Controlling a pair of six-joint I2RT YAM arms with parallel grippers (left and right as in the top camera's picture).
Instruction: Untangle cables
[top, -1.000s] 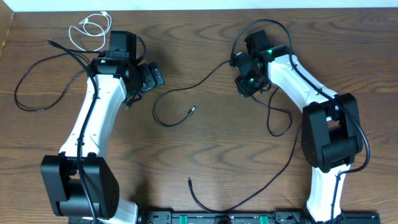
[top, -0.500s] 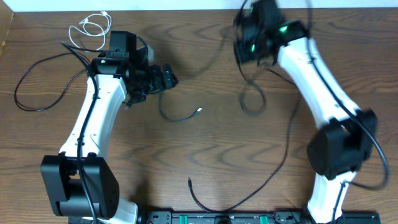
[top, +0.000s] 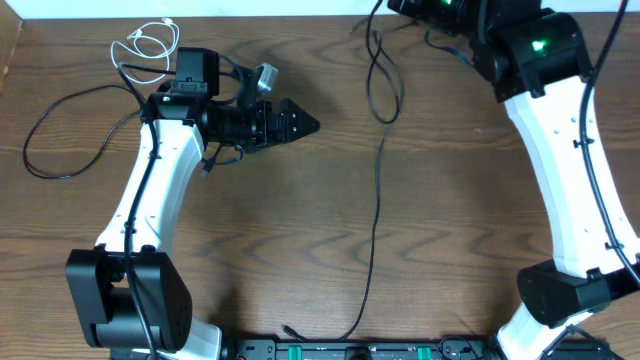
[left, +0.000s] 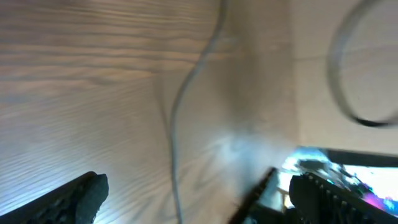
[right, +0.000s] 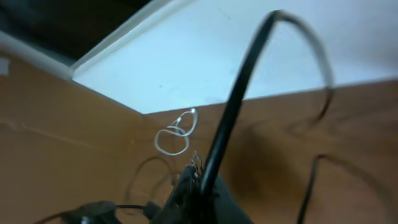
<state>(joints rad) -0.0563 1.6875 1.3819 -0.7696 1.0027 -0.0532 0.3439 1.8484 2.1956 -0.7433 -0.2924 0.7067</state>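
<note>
The black cable (left: 176, 112) is hanging in a smooth round loop (left: 336, 71). It will curve over in a rounded bend when I move it with my left gripper.
My right gripper (right: 202, 180) is shut on a thin black cable (right: 239, 106) and holds it high at the table's back edge; overhead it is mostly cut off at the top (top: 425, 6). That cable (top: 377, 190) hangs in a loop, runs down the middle of the table and ends in a small plug near the front edge. My left gripper (top: 300, 125) is open and empty, pointing right, left of that cable; the cable (left: 177, 124) shows blurred between its fingers (left: 199, 202). A white cord (top: 145, 45) lies coiled at the back left. Another black cord (top: 45, 130) loops at the far left.
A black bar with green parts (top: 350, 351) runs along the table's front edge. A white board (right: 249, 50) borders the back edge. The left arm's base (top: 125, 300) stands at the front left, the right arm's base (top: 560, 300) at the front right.
My right gripper rose and swung to the back edge, lifting the black cable, which still has a loop above its long run. My left gripper reached further right.
</note>
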